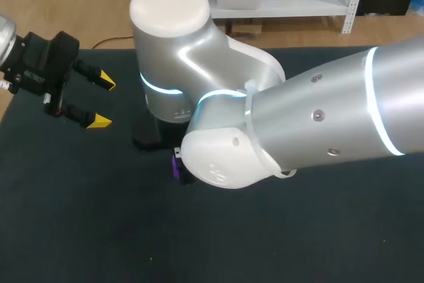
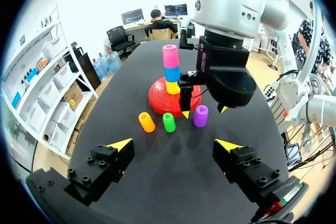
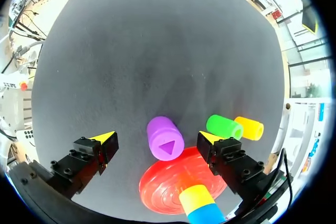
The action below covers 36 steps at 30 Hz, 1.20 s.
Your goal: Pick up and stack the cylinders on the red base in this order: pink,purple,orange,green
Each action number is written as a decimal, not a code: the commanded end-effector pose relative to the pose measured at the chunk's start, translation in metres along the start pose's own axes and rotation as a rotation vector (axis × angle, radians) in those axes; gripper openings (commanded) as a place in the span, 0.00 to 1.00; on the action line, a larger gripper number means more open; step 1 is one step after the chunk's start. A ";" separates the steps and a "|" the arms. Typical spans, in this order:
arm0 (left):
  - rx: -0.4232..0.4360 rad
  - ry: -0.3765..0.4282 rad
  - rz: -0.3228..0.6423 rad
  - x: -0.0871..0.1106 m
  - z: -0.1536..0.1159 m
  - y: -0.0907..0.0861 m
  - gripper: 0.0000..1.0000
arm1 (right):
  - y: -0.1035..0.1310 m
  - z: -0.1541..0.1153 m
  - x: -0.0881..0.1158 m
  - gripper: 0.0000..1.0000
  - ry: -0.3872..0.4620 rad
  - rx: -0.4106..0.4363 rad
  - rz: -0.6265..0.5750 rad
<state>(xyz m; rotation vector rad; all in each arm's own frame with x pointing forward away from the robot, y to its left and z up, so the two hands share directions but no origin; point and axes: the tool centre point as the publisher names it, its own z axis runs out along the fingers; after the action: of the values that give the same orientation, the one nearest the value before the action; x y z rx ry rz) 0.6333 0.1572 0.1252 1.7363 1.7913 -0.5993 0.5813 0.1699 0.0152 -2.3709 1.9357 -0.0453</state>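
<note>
The purple cylinder (image 3: 165,138) will slide partly over the pink one when I lower it, because the stacked yellow and blue cylinders (image 3: 201,204) show as short bands.
A red base (image 2: 157,100) carries a stack of a yellow cylinder (image 2: 172,87), a blue one (image 2: 171,74) and a pink one (image 2: 170,56) on top. In front of it on the dark table stand an orange cylinder (image 2: 146,121), a green cylinder (image 2: 168,122) and a purple cylinder (image 2: 200,115). My right gripper (image 3: 156,138) hangs open just above the purple cylinder (image 3: 165,138), one finger on each side, not touching it. Green (image 3: 224,126) and orange (image 3: 249,128) lie beyond its one finger; the base (image 3: 163,187) is close behind. My left gripper (image 1: 103,102) is open and empty at the table's left.
My right arm's bulky elbow (image 1: 225,144) hides the base and most cylinders in the head view; only a sliver of the purple cylinder (image 1: 177,164) shows there. The dark table (image 1: 99,230) extends bare between my left gripper (image 2: 174,145) and the cylinders.
</note>
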 end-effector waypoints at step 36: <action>-0.001 0.000 0.001 0.001 0.000 0.000 1.00 | -0.003 0.008 0.002 0.00 0.008 -0.010 0.022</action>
<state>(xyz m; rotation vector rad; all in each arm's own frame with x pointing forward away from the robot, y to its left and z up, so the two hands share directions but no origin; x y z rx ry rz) 0.6333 0.1572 0.1252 1.7363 1.7913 -0.5993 0.5838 0.1705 0.0075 -2.3607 1.9704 -0.0473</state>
